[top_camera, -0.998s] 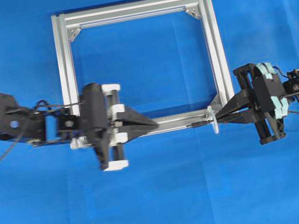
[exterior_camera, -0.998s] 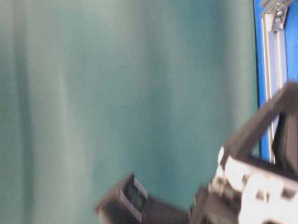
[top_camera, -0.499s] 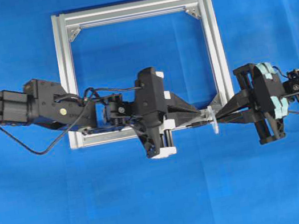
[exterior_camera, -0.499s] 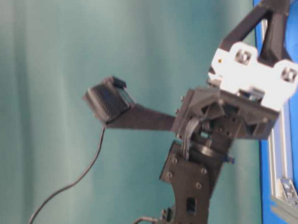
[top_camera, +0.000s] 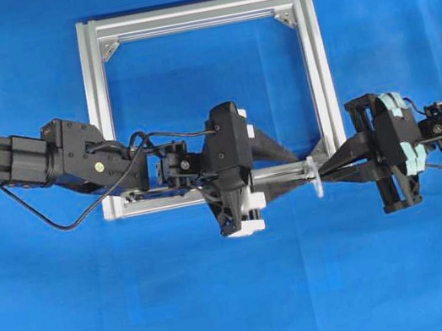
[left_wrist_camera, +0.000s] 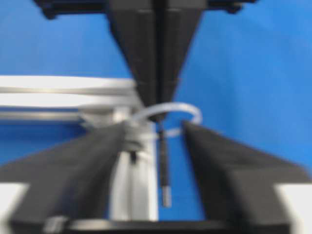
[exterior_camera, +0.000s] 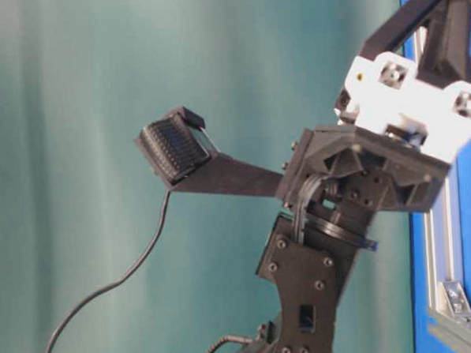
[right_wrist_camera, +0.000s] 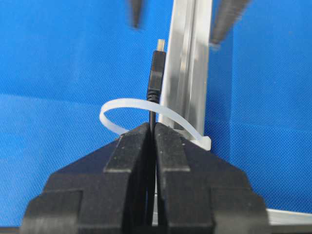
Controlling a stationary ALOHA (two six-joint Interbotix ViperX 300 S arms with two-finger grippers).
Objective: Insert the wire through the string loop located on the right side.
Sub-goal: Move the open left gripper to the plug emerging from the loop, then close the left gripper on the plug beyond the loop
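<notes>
The white cable-tie loop (left_wrist_camera: 184,106) is wide around the wire (left_wrist_camera: 163,151). The wire will slip through and leave the loop in place on the metal frame when I pull the plug.
The wire (right_wrist_camera: 155,78) passes through the white cable-tie loop (right_wrist_camera: 111,116), which hangs at the near-right corner of the silver frame (top_camera: 316,71). My right gripper (right_wrist_camera: 152,127) is shut on the wire just behind the loop; overhead it (top_camera: 326,171) points left at the loop (top_camera: 315,176). The wire's plug tip (left_wrist_camera: 166,195) sticks out on the far side of the loop (left_wrist_camera: 171,106). My left gripper (left_wrist_camera: 157,126) is open, one finger on each side of the tip without touching it. Overhead, the left gripper (top_camera: 295,171) lies over the frame's near bar.
The frame's near bar (right_wrist_camera: 187,73) runs right beside the wire. The left arm (top_camera: 74,157) stretches across the frame's near-left corner, its cable (top_camera: 51,221) drooping onto the blue cloth. In the table-level view the left wrist (exterior_camera: 361,170) stands in front of the frame (exterior_camera: 436,237).
The left arm swept right along the near bar, from the frame's near-left corner to the loop. Its fingers now stand on either side of the wire's tip. The right gripper has not moved.
</notes>
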